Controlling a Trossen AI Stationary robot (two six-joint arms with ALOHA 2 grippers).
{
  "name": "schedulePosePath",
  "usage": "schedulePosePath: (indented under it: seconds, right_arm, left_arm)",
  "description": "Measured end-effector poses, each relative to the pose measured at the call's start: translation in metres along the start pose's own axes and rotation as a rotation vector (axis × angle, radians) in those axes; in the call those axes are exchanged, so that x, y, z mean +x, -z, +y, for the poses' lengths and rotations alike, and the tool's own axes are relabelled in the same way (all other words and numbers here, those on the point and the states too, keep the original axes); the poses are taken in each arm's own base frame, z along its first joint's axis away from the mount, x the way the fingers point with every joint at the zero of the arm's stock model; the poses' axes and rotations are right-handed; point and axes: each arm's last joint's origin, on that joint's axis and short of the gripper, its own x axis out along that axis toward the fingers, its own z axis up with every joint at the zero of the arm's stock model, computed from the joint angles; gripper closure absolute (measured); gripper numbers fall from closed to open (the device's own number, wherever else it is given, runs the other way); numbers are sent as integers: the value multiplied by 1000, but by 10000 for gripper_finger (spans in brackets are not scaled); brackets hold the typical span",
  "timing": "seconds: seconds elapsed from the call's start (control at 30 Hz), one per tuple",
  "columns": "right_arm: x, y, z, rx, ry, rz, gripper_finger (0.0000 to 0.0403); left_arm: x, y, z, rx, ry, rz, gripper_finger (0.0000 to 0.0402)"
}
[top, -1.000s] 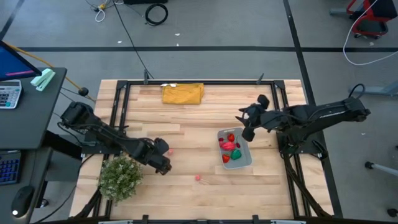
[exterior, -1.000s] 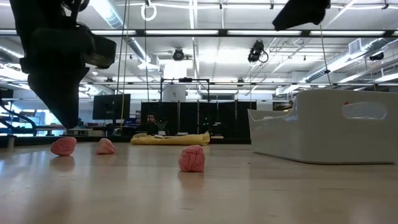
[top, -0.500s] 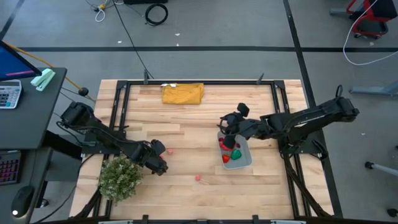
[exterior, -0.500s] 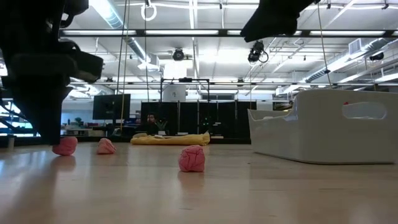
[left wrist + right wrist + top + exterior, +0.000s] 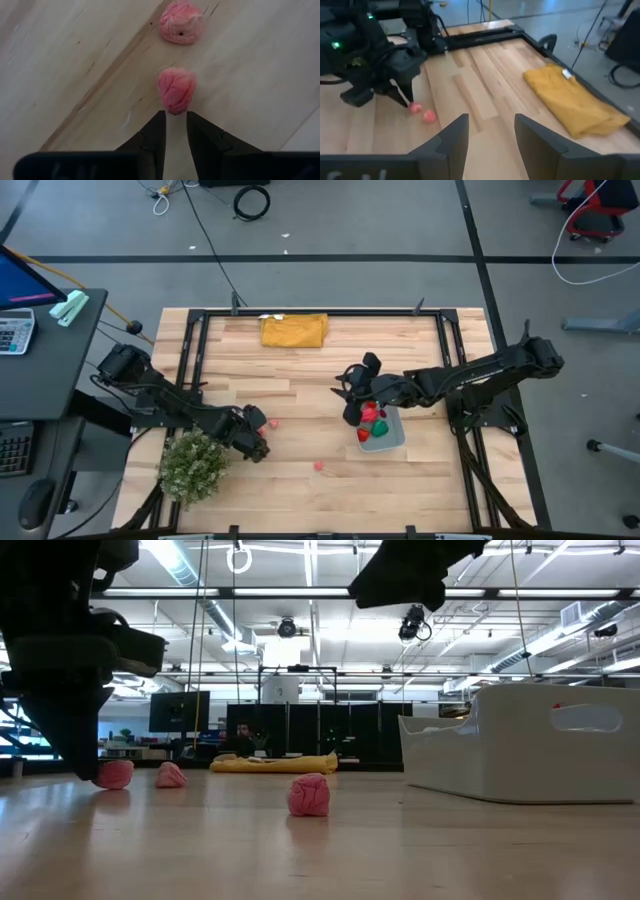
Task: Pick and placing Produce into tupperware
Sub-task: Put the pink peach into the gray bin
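Next, I open my left gripper wider, because the narrow gap meets only the nearer pink piece's tapered end, and reach around its body before I lift the piece.
Three pink produce pieces lie on the table: two close together and one alone. My left gripper is down at the table, its fingers a narrow gap apart, their tips right at the end of one pink piece; the second piece lies just beyond. The pale blue-grey tupperware holds red pieces and a green one. My right gripper is open and empty, in the air over the tupperware's left edge. My left gripper comes at the pink piece's end from above at a slant, fingertips on either side of that end. I cannot tell whether they touch it. The piece lies on the table.
A mustard-yellow folded cloth lies at the far edge. A bushy pale-green plant stands at the near left, beside my left arm. Bare wood spreads between the pink pieces and the tupperware. A black frame borders the table.
My right gripper has swung toward the table's left, from the tupperware's right side across it to above its left edge. My left gripper has come down to the table beside the pink piece.
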Motion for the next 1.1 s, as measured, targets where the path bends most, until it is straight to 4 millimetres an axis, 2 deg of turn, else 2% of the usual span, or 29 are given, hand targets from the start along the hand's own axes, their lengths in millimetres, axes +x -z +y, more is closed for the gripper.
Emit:
schedulePosePath:
  seconds: [0.23, 0.5, 0.77, 1.1]
  right_arm:
    - [2, -4, -7, -25, 28, -17, 235]
    - [-4, -11, -14, -10, 62, -48, 235]
    - [-4, -7, -15, -30, 79, -13, 235]
    - [-4, -7, -15, -28, 78, -16, 235]
  left_arm:
    - [0, 0, 0, 54, -1, -5, 314]
    - [0, -6, -5, 118, 43, -51, 280]
    - [2, -13, -3, 116, 46, -69, 246]
    - [5, -24, 2, 117, 21, -87, 241]
